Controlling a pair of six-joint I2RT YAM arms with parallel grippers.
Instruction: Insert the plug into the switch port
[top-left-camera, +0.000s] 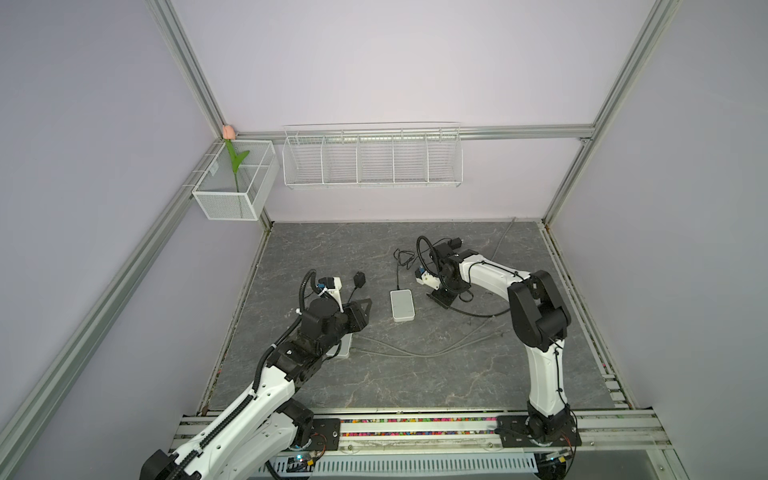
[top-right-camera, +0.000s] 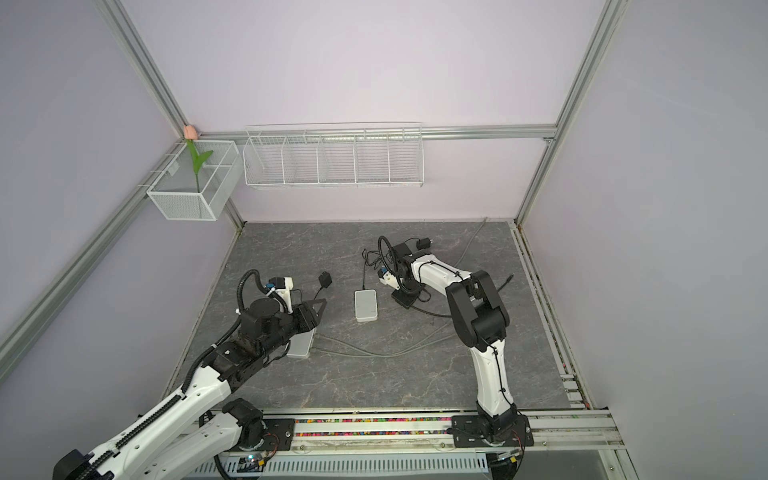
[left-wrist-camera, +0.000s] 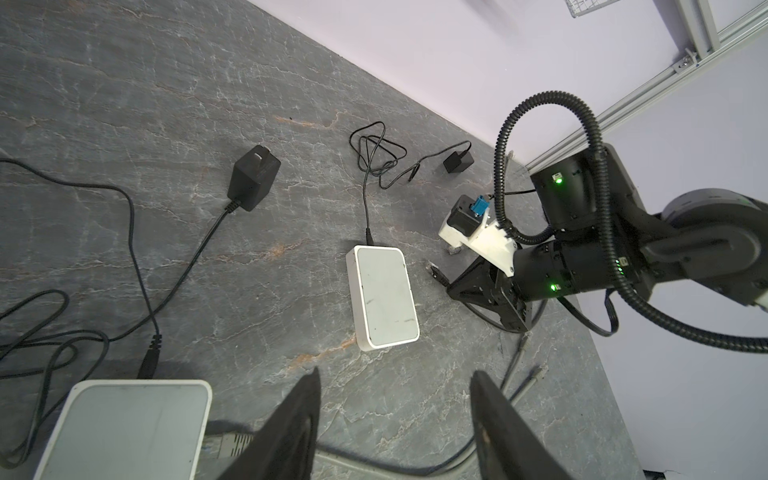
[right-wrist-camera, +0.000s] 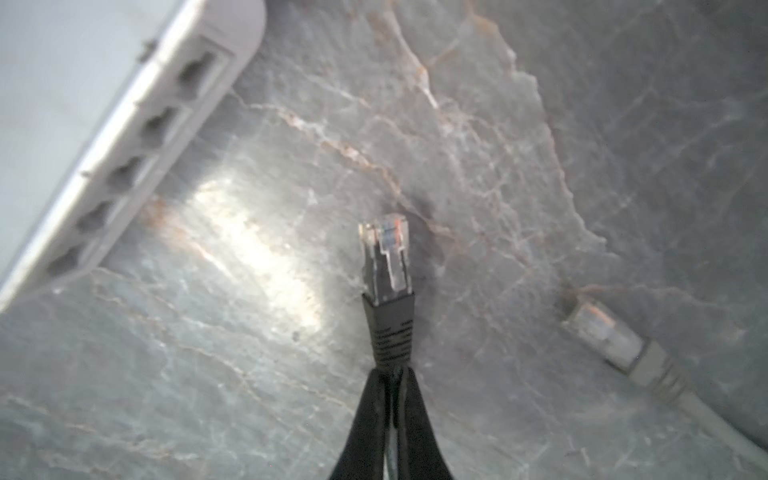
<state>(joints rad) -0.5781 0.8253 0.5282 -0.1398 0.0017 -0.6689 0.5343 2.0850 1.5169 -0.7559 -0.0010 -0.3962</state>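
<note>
My right gripper has the plug's clear end (right-wrist-camera: 386, 257) sticking out free, so it should keep moving toward my open left gripper (top-left-camera: 367, 313) and let go once that gripper holds the plug.
The plug (right-wrist-camera: 386, 257), clear with a black boot, sticks out ahead of my right gripper (right-wrist-camera: 392, 370), which is shut on the rear of the boot just above the table. The white switch (right-wrist-camera: 83, 104) lies beside it, its row of ports (right-wrist-camera: 124, 170) facing the plug and standing apart from it. In both top views this switch (top-left-camera: 402, 305) (top-right-camera: 366, 305) sits mid-table, with the right gripper (top-left-camera: 432, 296) (top-right-camera: 395, 296) just to its right. My left gripper (left-wrist-camera: 395, 374) (top-left-camera: 368, 303) hovers open to the left, nothing between its fingers.
A second white switch (left-wrist-camera: 124, 428) (top-left-camera: 343, 347) lies under the left arm with a grey plug (left-wrist-camera: 226, 444) in it. A loose grey plug (right-wrist-camera: 602, 328) lies near the right gripper. Black power adapters (left-wrist-camera: 253, 178) (left-wrist-camera: 457, 160) and grey and black cables trail across the table.
</note>
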